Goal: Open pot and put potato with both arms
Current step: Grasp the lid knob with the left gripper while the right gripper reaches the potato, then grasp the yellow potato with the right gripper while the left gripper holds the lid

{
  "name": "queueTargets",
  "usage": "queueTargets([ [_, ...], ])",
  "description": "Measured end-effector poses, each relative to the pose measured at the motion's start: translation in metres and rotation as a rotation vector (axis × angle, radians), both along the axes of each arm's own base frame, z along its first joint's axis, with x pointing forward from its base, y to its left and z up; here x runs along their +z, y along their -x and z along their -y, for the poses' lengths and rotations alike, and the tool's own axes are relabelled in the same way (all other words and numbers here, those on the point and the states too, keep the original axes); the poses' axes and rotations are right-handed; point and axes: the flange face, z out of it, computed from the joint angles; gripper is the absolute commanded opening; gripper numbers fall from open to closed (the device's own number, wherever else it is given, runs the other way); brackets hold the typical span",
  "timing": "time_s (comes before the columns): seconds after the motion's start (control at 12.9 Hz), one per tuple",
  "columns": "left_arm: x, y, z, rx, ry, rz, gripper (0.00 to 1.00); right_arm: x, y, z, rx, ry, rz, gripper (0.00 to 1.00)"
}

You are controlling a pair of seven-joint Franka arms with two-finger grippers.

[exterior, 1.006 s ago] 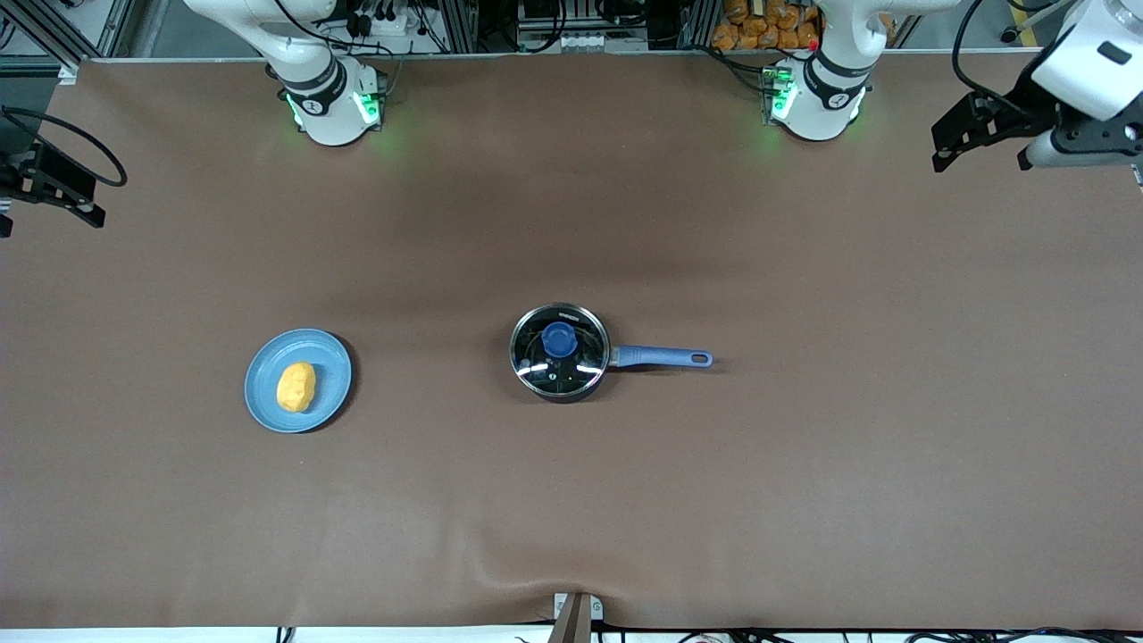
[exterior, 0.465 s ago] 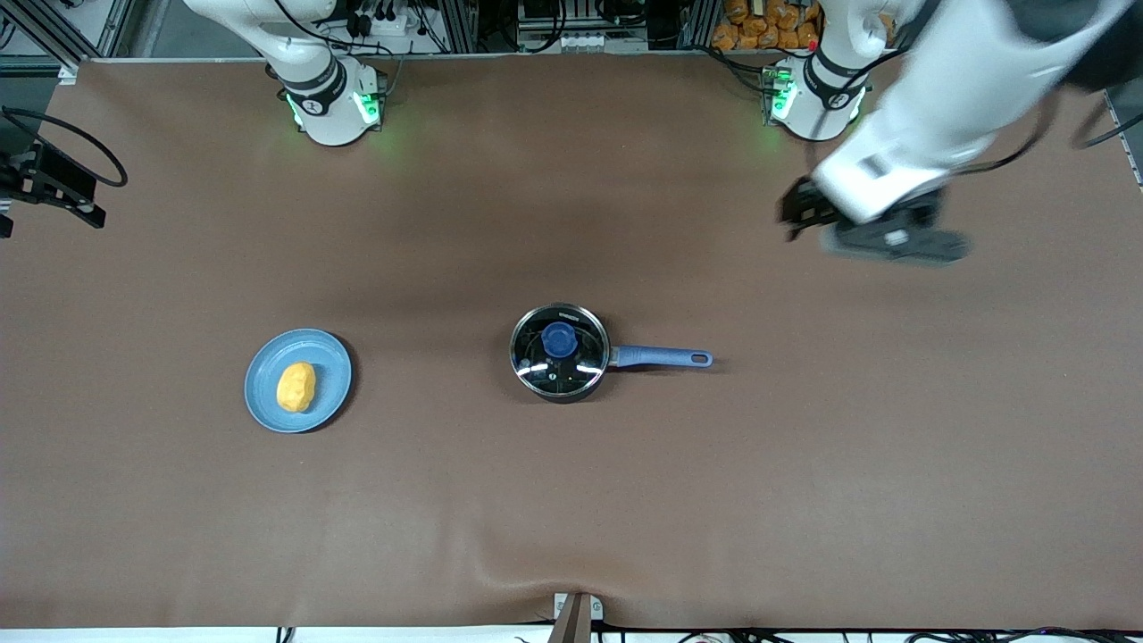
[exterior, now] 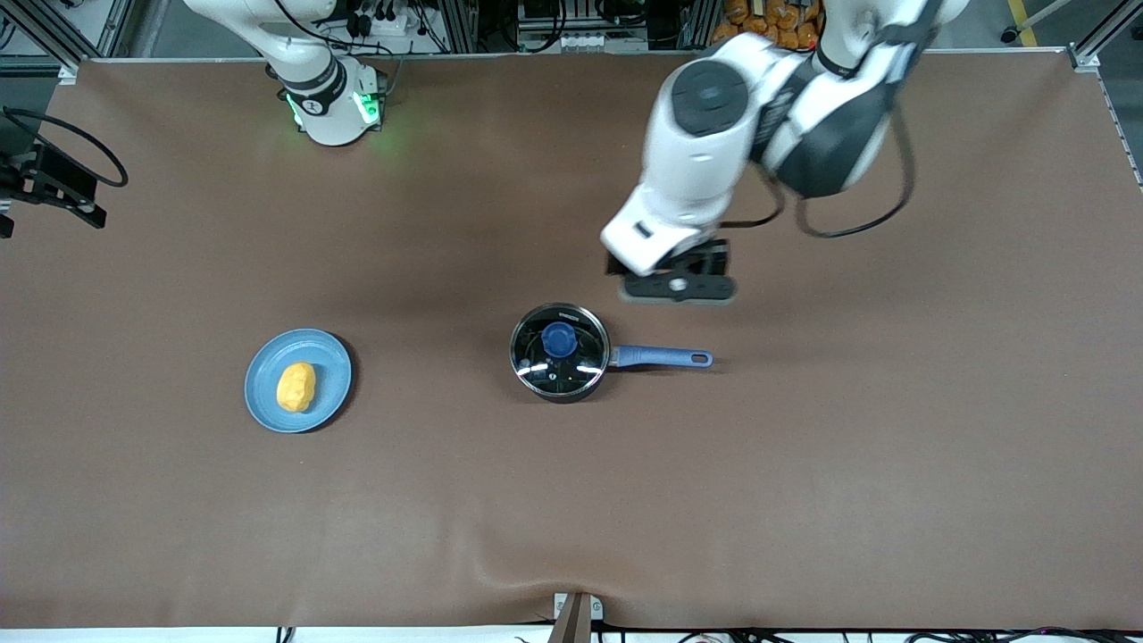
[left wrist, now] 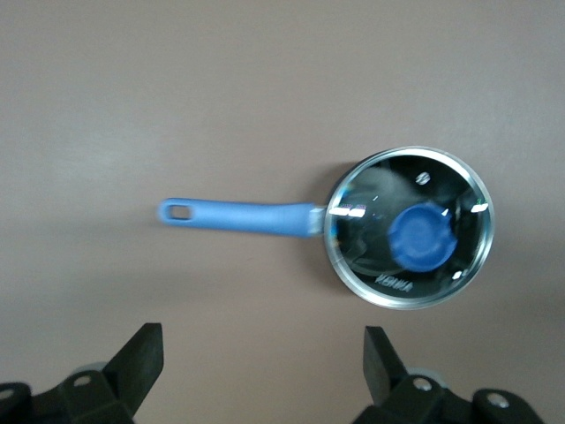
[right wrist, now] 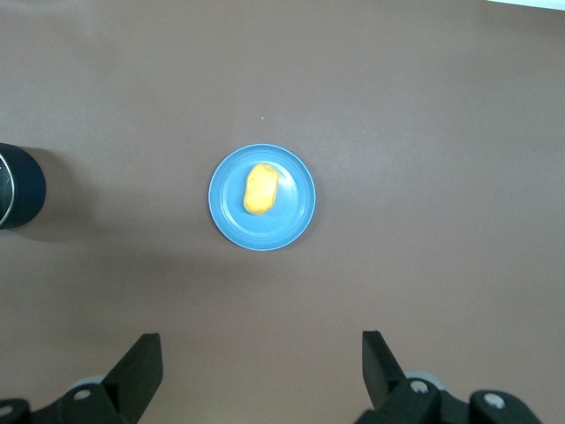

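I see only plain black through the glass lid (exterior: 586, 346), so the pot (exterior: 562, 396) should be empty when I take the lid off.
The black pot (exterior: 559, 352) stands mid-table with its glass lid and blue knob (exterior: 559, 339) on; its blue handle (exterior: 665, 358) points toward the left arm's end. It also shows in the left wrist view (left wrist: 409, 227), and at the edge of the right wrist view (right wrist: 18, 185). The potato (exterior: 296, 387) lies on a light-blue plate (exterior: 332, 375), and also shows in the right wrist view (right wrist: 260, 188). My left gripper (exterior: 671, 272) hangs open and empty over the bare table beside the pot's handle (left wrist: 260, 362). My right gripper (exterior: 54, 183) waits high at the right arm's end, open and empty (right wrist: 260, 362).
The brown table cloth (exterior: 804, 464) has a small fold at its near edge by a metal bracket (exterior: 576, 616). The arm bases (exterior: 332, 103) stand along the table's back edge.
My left arm has swung in from the left arm's end of the table to just over the table beside the pot. The right arm, pot and potato have not moved.
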Motion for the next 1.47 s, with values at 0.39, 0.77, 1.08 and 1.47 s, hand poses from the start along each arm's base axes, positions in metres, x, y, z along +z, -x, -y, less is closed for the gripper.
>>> queueTargets([
  [0.39, -0.066, -0.007, 0.057, 0.079, 0.067, 0.053, 1.00, -0.040, -0.019, -0.015, 0.031, 0.000, -0.072, 1.00],
  [0.77, -0.114, -0.003, 0.083, 0.131, 0.115, 0.057, 1.00, -0.172, -0.086, -0.046, 0.078, 0.002, -0.192, 1.00],
  [1.08, -0.132, 0.000, 0.093, 0.186, 0.139, 0.057, 1.00, -0.266, -0.100, -0.036, 0.044, -0.045, -0.291, 1.00],
  [1.47, -0.156, 0.004, 0.099, 0.196, 0.134, 0.042, 1.00, -0.407, -0.102, -0.003, -0.053, -0.110, -0.289, 1.00],
])
